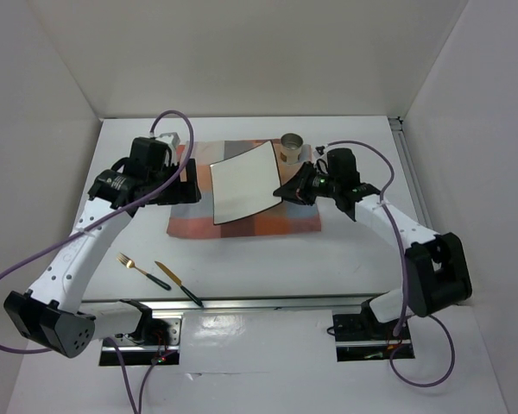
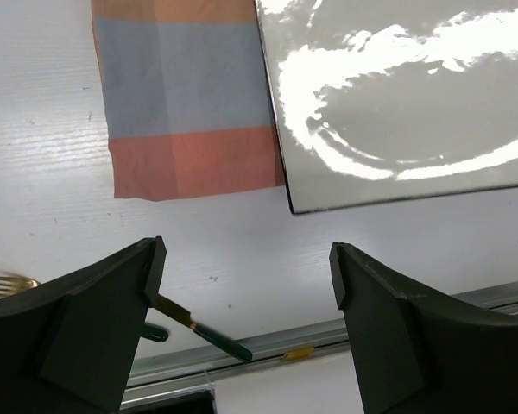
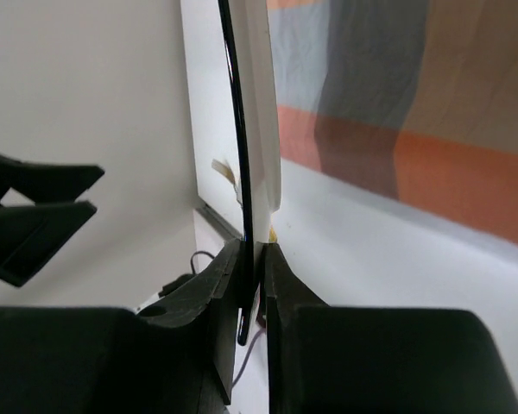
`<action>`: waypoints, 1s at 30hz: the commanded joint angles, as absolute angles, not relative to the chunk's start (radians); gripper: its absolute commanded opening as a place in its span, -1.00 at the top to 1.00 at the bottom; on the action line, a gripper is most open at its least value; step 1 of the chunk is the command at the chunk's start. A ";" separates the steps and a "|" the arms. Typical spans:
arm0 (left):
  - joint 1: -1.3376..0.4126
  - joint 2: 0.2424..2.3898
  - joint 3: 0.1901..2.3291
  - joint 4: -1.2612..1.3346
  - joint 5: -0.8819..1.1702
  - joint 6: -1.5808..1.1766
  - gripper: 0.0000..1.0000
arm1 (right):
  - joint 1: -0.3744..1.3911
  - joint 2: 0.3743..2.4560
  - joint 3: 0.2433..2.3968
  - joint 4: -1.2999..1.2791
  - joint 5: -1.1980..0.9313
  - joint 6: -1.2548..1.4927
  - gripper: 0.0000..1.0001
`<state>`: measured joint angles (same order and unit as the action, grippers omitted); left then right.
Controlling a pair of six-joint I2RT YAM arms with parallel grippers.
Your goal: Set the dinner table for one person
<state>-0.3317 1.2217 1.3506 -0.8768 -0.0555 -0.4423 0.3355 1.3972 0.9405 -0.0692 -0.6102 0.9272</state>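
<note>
The white plate [image 1: 246, 183] is hanging face up over the checked cloth's middle [image 1: 244, 227]. I should keep lowering and levelling the plate with my right gripper until it lies flat there.
The dinner table [image 1: 345, 259] is the large white tabletop. An orange-blue-grey checked cloth [image 1: 242, 226] lies at its middle. My right gripper [image 1: 287, 190] is shut on the right edge of a square white plate [image 1: 242, 183] with a dark rim and holds it tilted over the cloth. In the right wrist view the plate's edge [image 3: 250, 129] runs upright between the closed jaws of the right gripper [image 3: 255, 259]. My left gripper [image 1: 180, 191] is open and empty at the cloth's left side. In the left wrist view it [image 2: 246, 276] hovers above bare table near the plate [image 2: 397, 103] and the cloth corner [image 2: 190, 95].
A gold fork [image 1: 131, 263] and a green-handled knife [image 1: 177, 283] lie at the front left; the knife [image 2: 203, 332] also shows in the left wrist view. A grey cup [image 1: 292, 148] stands at the cloth's back edge. An aluminium rail [image 2: 328, 332] runs along the near edge.
</note>
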 commanded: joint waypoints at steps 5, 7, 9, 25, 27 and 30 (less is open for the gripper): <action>-0.276 1.232 1.316 -0.850 -0.037 -0.407 -0.92 | 0.275 1.472 0.928 0.488 -0.715 1.012 1.00; -0.265 1.232 1.316 -0.841 -0.028 -0.407 -0.92 | 0.265 1.509 0.928 0.529 -0.725 1.012 1.00; -0.256 1.232 1.316 -0.841 -0.017 -0.407 -0.92 | 0.265 1.572 0.928 0.564 -0.739 1.012 1.00; -0.218 1.241 1.279 -0.822 -0.008 -0.407 -0.92 | 0.215 1.876 0.931 0.854 -0.871 1.091 1.00; -0.218 1.241 1.279 -0.822 -0.008 -0.407 -0.92 | 0.215 1.894 0.931 0.883 -0.893 1.091 1.00; -0.209 1.241 1.279 -0.822 -0.008 -0.407 -0.92 | 0.206 1.922 0.908 0.929 -0.902 1.117 1.00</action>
<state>-0.2218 1.2411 1.2846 -0.8444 -0.0200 -0.4210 0.2180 1.9388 0.8913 0.6312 -0.7944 1.0843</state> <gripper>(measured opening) 0.960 0.198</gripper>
